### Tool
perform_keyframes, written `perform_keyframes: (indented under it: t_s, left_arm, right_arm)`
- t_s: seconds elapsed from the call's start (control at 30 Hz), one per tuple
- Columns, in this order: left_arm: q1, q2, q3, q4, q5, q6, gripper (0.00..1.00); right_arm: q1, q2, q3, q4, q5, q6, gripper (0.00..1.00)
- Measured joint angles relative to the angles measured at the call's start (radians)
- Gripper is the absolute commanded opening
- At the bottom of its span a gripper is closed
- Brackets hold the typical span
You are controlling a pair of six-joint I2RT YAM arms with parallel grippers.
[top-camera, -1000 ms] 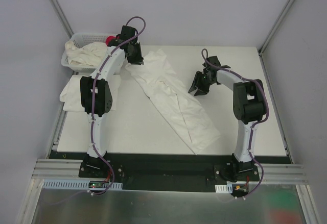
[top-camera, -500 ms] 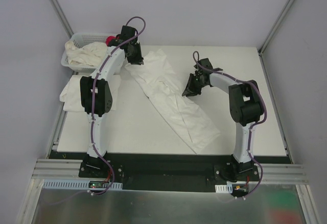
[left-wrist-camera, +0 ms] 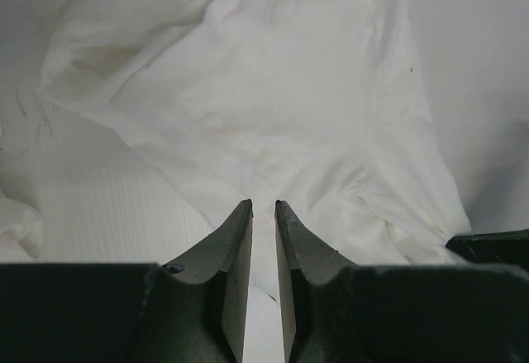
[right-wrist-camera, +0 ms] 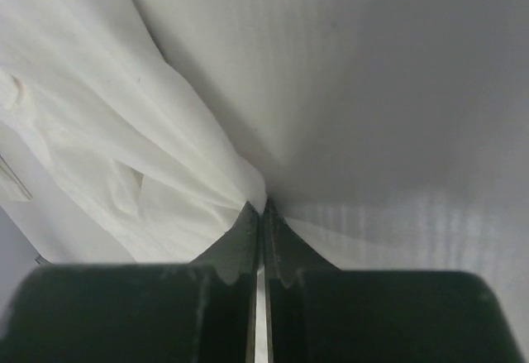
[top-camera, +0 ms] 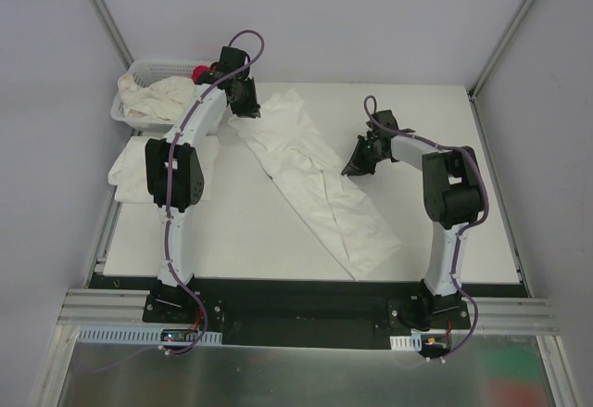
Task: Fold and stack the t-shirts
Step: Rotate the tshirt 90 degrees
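Note:
My right gripper is pinching the cream t-shirt's edge beside open table. I should keep pulling it there until the t-shirt's far end is clear of my left gripper, and then let go.
A cream t-shirt lies in a long diagonal strip across the white table, from the far left to the near middle. My left gripper is at its far left end. In the left wrist view the jaws stand a narrow gap apart with the shirt's cloth below them. My right gripper is at the shirt's right edge, about halfway along. In the right wrist view it is shut on a pinch of the shirt's edge, and the cloth bunches toward the tips.
A white lattice basket at the far left holds crumpled cream shirts and a pink-red cloth. A folded pile of shirts lies in front of it beside the left arm. Bare table lies right of the shirt.
My right gripper moved left to the shirt's edge, closed on it, then shifted slightly back right with the cloth. The left arm has not moved.

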State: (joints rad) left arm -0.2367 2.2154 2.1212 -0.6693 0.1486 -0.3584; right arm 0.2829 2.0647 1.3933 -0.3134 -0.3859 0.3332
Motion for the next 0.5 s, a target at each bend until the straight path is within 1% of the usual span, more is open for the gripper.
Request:
perform_keyframes:
  t_s: [0.2, 0.4, 0.5]
  left_arm:
    - [-0.005, 0.000, 0.000, 0.000, -0.007, 0.005, 0.17]
    - [-0.026, 0.000, 0.000, 0.000, -0.026, 0.010, 0.17]
    - [-0.033, 0.000, 0.000, 0.000, -0.031, 0.011, 0.17]
  right_arm:
    - [-0.080, -0.087, -0.132, 0.048, 0.027, 0.012, 0.01]
    - [-0.171, -0.241, -0.328, 0.075, 0.082, 0.017, 0.01]
    - [-0.196, -0.327, -0.424, 0.076, 0.106, 0.018, 0.01]
